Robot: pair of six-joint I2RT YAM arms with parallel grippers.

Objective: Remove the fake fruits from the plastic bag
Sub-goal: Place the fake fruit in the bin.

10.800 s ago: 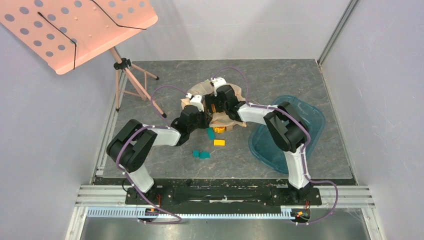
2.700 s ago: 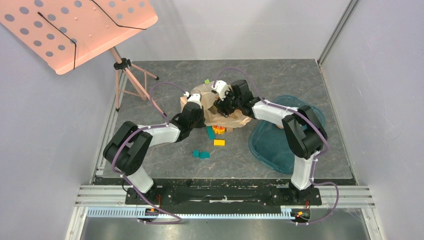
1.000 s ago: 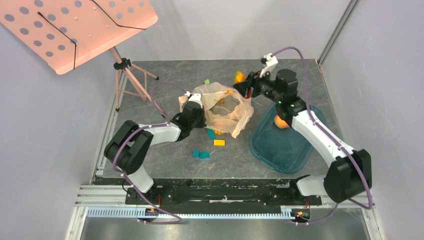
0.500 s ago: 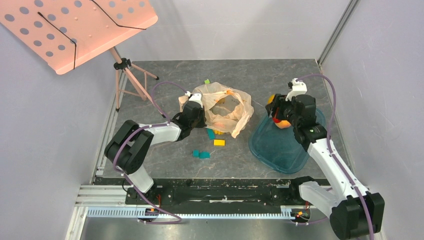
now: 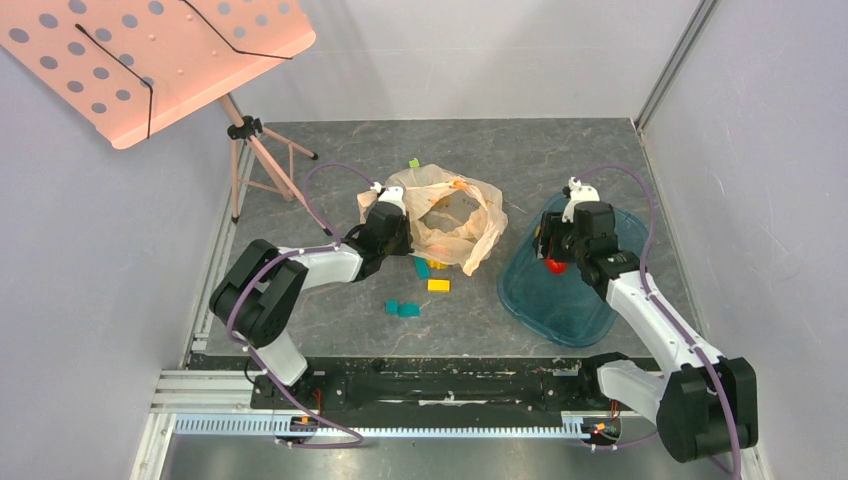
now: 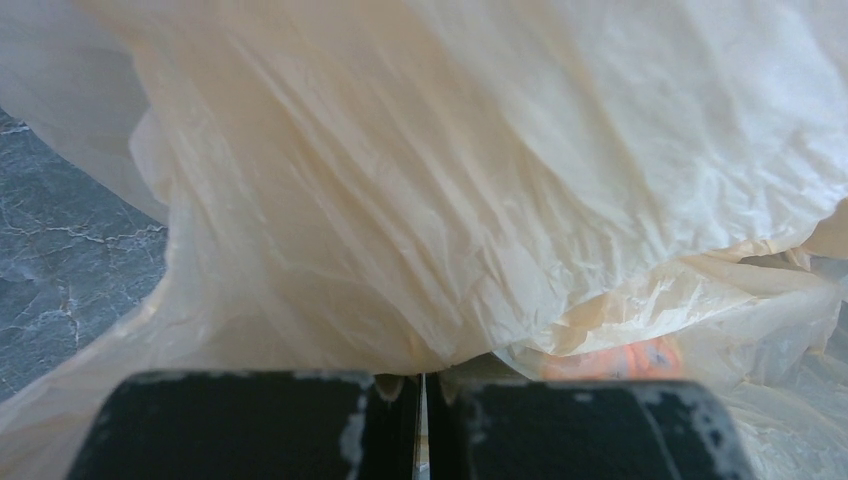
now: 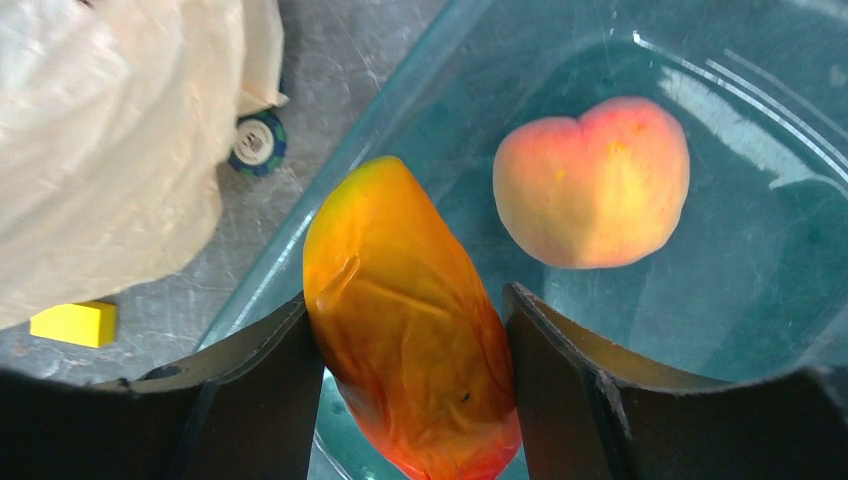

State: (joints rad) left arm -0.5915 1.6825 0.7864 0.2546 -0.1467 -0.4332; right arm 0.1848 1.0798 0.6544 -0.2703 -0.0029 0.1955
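I go on lowering the orange-red oval fruit [image 5: 555, 267] with my right gripper over the free tray's bottom [image 5: 547, 288], clear of the peach-coloured fruit, and release it there.
The plastic bag [image 5: 452, 215] lies crumpled and open at the table's middle; it fills the left wrist view [image 6: 450, 180]. My left gripper [image 5: 387, 214] is shut on the bag's left edge, with thin film pinched between its jaws [image 6: 423, 420]. My right gripper [image 5: 552, 255] is over the teal tray [image 5: 520, 300], shut on the glossy orange-red oval fruit [image 7: 410, 330], which is held well above the tray floor [image 7: 700, 300], still being lowered. A little of it shows red in the top view [image 5: 553, 266]. The green-brown ball is not visible.
A peach-coloured fruit [image 7: 592, 180] lies in the tray beside the held one. A yellow block [image 5: 438, 285] and teal blocks [image 5: 403, 309] lie in front of the bag, a small green piece [image 5: 413, 162] behind it. A music stand's tripod [image 5: 262, 165] stands at the back left.
My right arm lifted the orange-red fruit out of the bag, swung right and came down over the teal tray. The bag settled open. My left gripper kept its hold.
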